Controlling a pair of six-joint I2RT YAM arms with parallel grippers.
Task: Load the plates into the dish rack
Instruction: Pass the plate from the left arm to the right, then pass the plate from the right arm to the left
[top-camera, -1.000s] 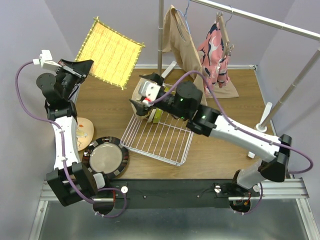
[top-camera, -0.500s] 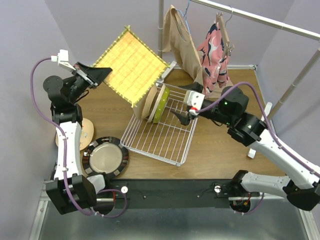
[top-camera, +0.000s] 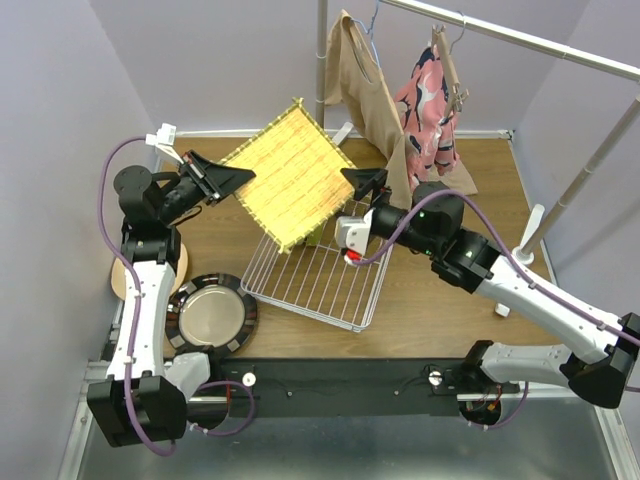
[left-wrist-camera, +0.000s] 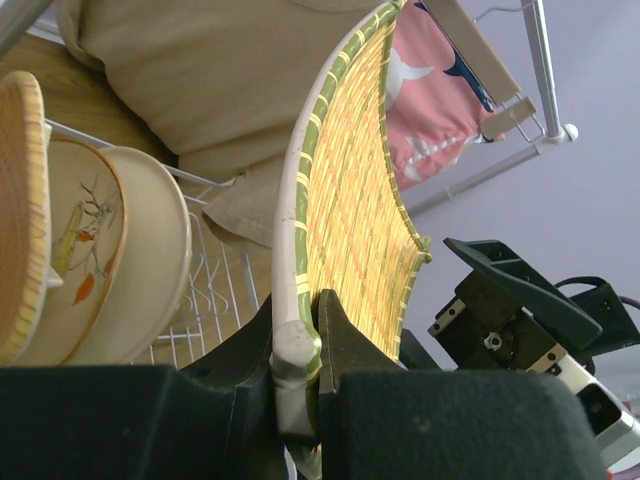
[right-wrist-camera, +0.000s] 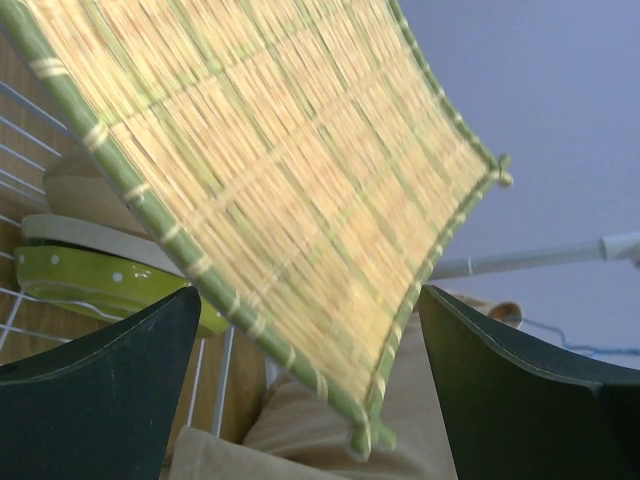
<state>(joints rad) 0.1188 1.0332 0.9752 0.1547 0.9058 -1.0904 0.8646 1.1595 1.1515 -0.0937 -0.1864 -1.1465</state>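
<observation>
I should take the square plate (top-camera: 288, 174) with the woven pattern, slanting above the dish rack, by the middle of one edge with my right gripper and turn it upright before my left gripper takes it again.
My left gripper (top-camera: 232, 178) (left-wrist-camera: 298, 325) is shut on the edge of the square yellow plate with the woven pattern (top-camera: 295, 180) (left-wrist-camera: 350, 200) and holds it tilted above the white wire dish rack (top-camera: 320, 280). My right gripper (top-camera: 362, 183) (right-wrist-camera: 310, 390) is open, its fingers either side of the square plate's (right-wrist-camera: 260, 170) right corner without touching it. Three plates stand upright in the rack: a tan one (left-wrist-camera: 20, 200), a floral one (left-wrist-camera: 85, 250) and a cream one (left-wrist-camera: 150, 260). A lime green plate (right-wrist-camera: 90, 285) stands beside them. A dark-rimmed silvery plate (top-camera: 212, 315) lies flat left of the rack. A tan plate (top-camera: 178, 262) lies partly hidden behind my left arm.
A clothes rail (top-camera: 500, 35) with a tan garment (top-camera: 370, 90) and a pink one (top-camera: 430, 100) stands at the back. Its white foot (top-camera: 528, 240) is at the right. Purple walls close in on the left, back and right.
My left arm swung the square plate right, over the rack, hiding the racked plates from above. My right arm drew back from the rack and rose to the square plate's right corner.
</observation>
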